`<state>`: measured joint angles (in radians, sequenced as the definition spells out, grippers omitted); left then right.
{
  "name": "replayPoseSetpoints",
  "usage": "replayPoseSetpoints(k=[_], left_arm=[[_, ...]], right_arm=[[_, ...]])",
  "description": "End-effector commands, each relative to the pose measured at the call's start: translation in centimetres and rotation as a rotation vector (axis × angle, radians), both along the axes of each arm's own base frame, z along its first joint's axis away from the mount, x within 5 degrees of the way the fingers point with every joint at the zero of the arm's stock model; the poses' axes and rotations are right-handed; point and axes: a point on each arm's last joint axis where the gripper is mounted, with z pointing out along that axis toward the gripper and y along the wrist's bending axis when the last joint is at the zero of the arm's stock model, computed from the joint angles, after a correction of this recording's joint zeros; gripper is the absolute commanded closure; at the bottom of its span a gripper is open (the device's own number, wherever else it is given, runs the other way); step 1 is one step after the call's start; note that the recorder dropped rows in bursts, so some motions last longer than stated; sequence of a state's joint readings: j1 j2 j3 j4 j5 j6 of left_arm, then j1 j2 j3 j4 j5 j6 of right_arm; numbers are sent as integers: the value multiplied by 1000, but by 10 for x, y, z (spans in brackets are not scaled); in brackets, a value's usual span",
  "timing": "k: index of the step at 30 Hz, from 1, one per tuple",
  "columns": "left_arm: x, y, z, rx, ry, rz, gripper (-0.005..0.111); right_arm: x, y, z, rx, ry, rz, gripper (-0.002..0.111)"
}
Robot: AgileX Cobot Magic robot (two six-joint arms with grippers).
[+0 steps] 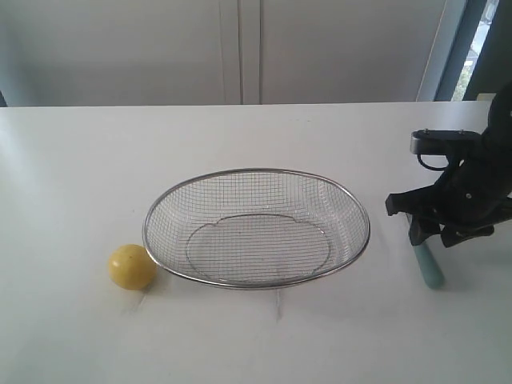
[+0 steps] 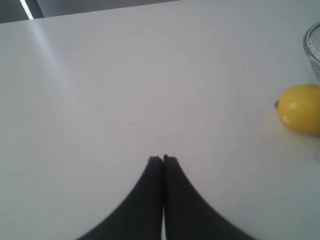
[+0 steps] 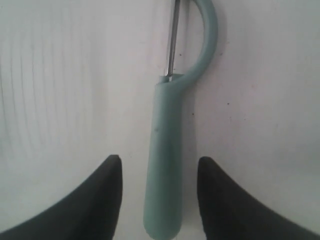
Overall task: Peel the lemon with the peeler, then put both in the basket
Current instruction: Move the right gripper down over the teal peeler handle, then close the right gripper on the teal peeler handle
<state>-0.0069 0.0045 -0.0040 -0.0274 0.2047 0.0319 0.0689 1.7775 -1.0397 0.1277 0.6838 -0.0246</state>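
Note:
The peeler's teal handle runs straight through the gap of the right gripper, blade clear ahead, so the robot should go on lowering until the fingers are on either side of the handle before it closes.
The yellow lemon rests on the white table just left of the silver wire basket; it also shows in the left wrist view as the lemon, beside a sliver of the basket. The teal-handled peeler lies flat on the table right of the basket, its handle end peeking out under the right arm as the peeler. My right gripper is open, low over the table, one finger on each side of the handle without touching it. My left gripper is shut, empty, and out of the exterior view.
The white table runs back to a pale wall with cabinet panels. The black right arm hangs over the table's right side. Nothing lies inside the basket.

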Motion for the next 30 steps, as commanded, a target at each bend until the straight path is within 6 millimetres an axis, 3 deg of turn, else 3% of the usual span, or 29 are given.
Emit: replayPoseSetpoints(k=[1, 8, 30], left_arm=[[0, 0, -1, -7, -2, -4, 107], [0, 0, -1, -7, -2, -4, 107], [0, 0, -1, -7, -2, -4, 107]], right_arm=[[4, 1, -3, 6, -17, -11, 63], [7, 1, -19, 2, 23, -12, 63], [10, 1, -39, -2, 57, -15, 63]])
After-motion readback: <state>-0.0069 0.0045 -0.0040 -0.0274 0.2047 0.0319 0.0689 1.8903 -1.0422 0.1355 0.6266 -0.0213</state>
